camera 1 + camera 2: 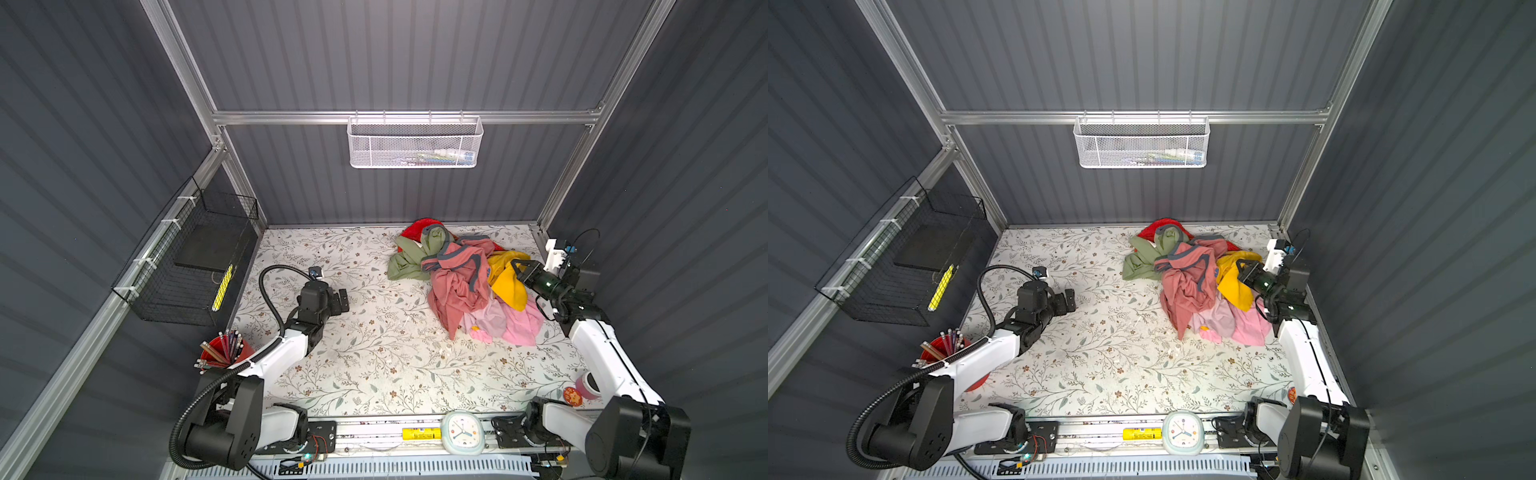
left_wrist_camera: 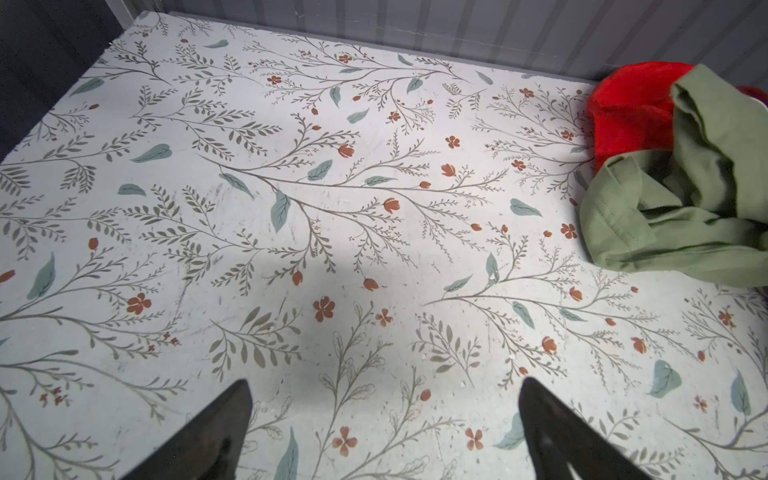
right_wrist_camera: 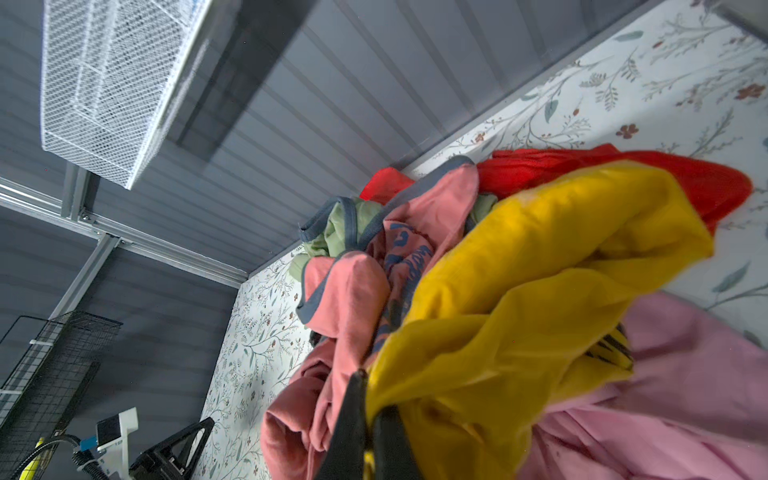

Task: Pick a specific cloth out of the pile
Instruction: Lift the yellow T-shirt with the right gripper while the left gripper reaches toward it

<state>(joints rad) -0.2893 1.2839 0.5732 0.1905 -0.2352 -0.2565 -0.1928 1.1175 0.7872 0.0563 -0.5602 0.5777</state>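
Note:
The robot's right gripper is holding a fold of the yellow cloth [image 1: 508,261] near the side, so it should lift the fold and hand the yellow cloth over to the left gripper.
The cloth [image 1: 510,284], bright yellow, lies on the right side of the pile [image 1: 455,280] in both top views, partly over light pink fabric. My right gripper [image 1: 520,266] reaches in from the right and is shut on a fold of the cloth [image 3: 540,270]. In the right wrist view the two dark fingers of that gripper [image 3: 370,401] pinch yellow fabric beside the salmon-pink shirt [image 3: 345,299]. A dark print shows only at a crease. My left gripper [image 1: 344,300] hovers open over bare table, left of the pile. The left wrist view shows this gripper [image 2: 384,386] with nothing between its fingers.
An olive garment [image 2: 685,216] and a red one [image 2: 627,108] form the pile's far left edge. A red cup of pencils [image 1: 226,351], a black wire basket [image 1: 195,266], a white mesh basket [image 1: 415,143], a clock [image 1: 462,432] and a pink cup [image 1: 586,386] stand around the table's edges.

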